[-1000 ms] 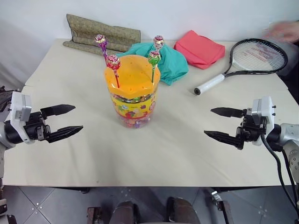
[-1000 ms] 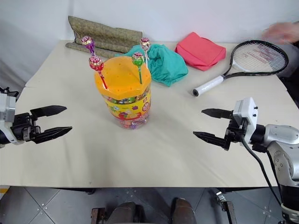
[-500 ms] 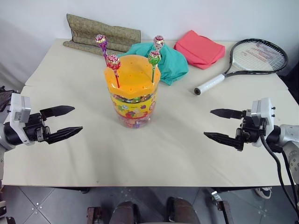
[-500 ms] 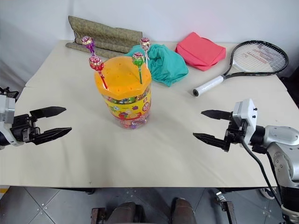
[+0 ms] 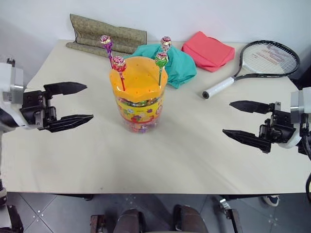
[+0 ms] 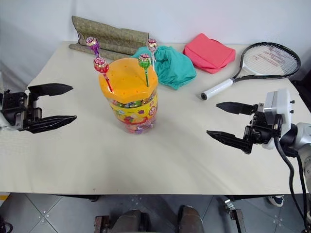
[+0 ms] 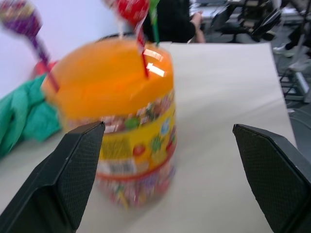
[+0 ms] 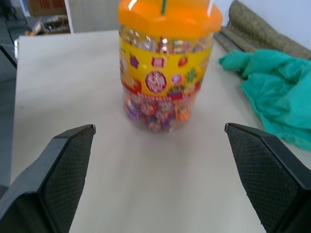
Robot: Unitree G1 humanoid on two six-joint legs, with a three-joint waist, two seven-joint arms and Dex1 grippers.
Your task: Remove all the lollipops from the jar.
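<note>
My left gripper keeps moving toward the red lollipop's stick, which stands free at the orange lid's edge, until the open fingers are around that stick.
The jar is a clear tub with a cartoon label and a domed orange lid, standing upright mid-table. Several lollipops stand in the lid's holes: purple, red, green and pink. My left gripper hovers open to the left of the jar, pointing at it, with nothing in it. Well to the jar's right, my right gripper is open too and holds nothing. Both wrist views look at the jar between spread fingers.
Behind the jar lie a teal cloth, a pink folded cloth and an olive patterned mat. A tennis racket lies at the back right. The table's front edge runs well in front of both grippers.
Both grippers have risen, still open. The left one also moved in toward the jar. A blurred hand at the far right a second ago is gone.
</note>
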